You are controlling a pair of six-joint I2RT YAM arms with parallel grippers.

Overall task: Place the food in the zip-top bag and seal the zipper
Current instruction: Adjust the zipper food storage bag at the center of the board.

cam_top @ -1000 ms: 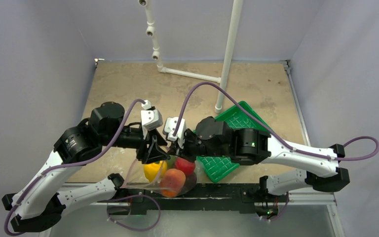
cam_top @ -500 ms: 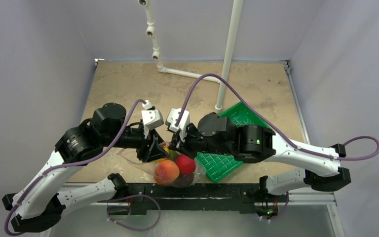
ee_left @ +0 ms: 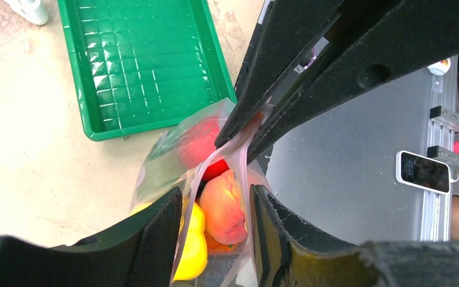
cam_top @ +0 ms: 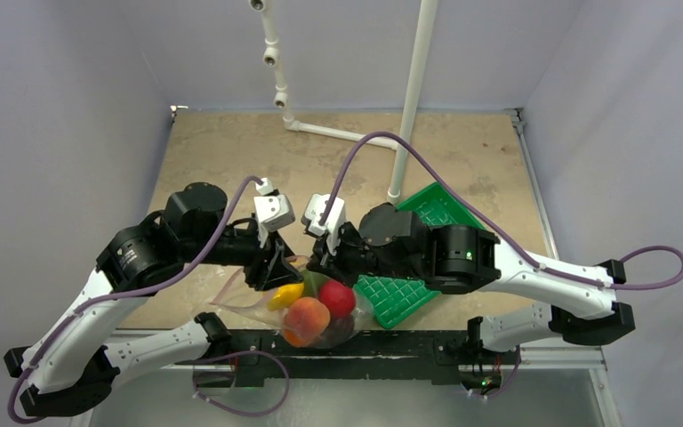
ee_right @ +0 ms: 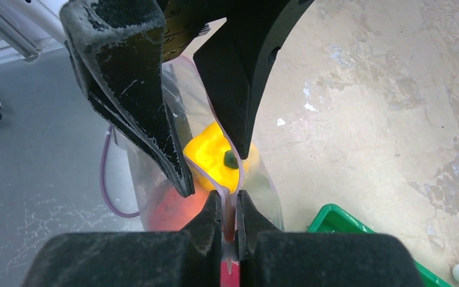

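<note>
The zipper's end, where sealing starts, is covered by my right gripper's fingers. My right gripper should open and pinch the bag's side edge below the zipper.
The clear zip-top bag hangs at the table's near edge between both grippers. It holds a peach, a red tomato and a yellow pepper; other food is hidden behind these. My right gripper is shut on the pink zipper at one end of the mouth. My left gripper is open, its fingers straddling the mouth, whose two zipper strips are spread apart. The peach and the pepper show below that gap.
The green ribbed tray lies just right of the bag, under the right arm. A white pipe post stands at the back. The bag hangs over the table's front edge above a grey bench holding a phone.
The right gripper lifted and turned slightly, holding the bag mouth. The bag swung, and the peach stayed at the front with the pepper at its left. The left gripper barely moved.
</note>
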